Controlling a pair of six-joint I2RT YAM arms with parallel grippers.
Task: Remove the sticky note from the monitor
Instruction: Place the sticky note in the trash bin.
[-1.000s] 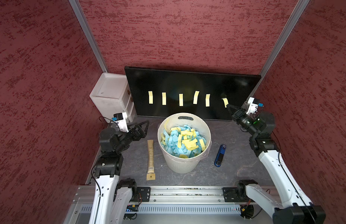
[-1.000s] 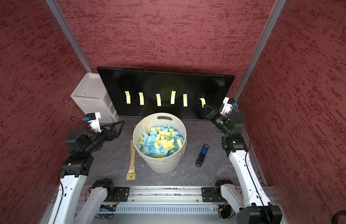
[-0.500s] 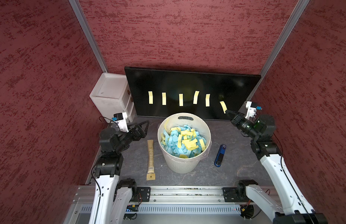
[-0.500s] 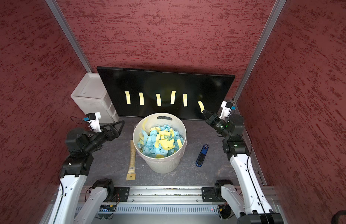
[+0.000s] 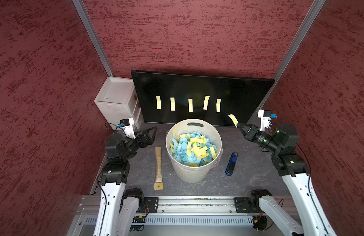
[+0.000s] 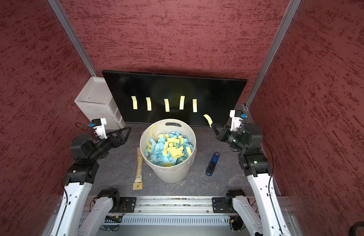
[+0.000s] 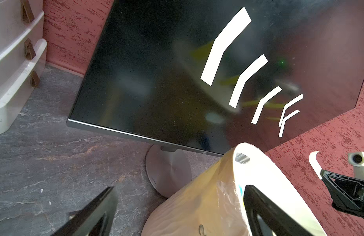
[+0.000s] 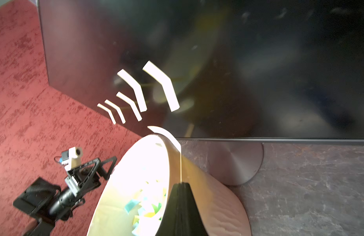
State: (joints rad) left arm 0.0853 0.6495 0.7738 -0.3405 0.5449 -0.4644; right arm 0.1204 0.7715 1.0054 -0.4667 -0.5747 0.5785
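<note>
My right gripper keeps going toward the white bin and lets go over its opening (image 5: 194,144), since the yellow sticky note (image 5: 233,119) is fully off the black monitor.
The black monitor (image 5: 197,85) (image 6: 173,83) stands at the back of the table with several yellow sticky notes (image 5: 172,103) in a row on its screen. My right gripper (image 5: 239,125) (image 6: 212,124) is shut on one yellow sticky note (image 5: 232,119) (image 6: 207,119), held off the screen near the monitor's lower right part. In the right wrist view the sticky note (image 8: 168,134) curls up from the shut gripper (image 8: 180,183), in front of the monitor (image 8: 258,71). My left gripper (image 5: 150,132) (image 7: 179,190) is open and empty, left of the bin.
A white bin (image 5: 189,173) (image 6: 170,173) full of blue and yellow notes stands mid-table before the monitor. A white drawer box (image 5: 115,100) sits back left. A tan tube (image 5: 158,167) lies left of the bin, a slim blue and black object (image 5: 231,163) to its right.
My right gripper has drawn back from the screen and lower, taking the rightmost sticky note off the monitor. The left arm has not moved.
</note>
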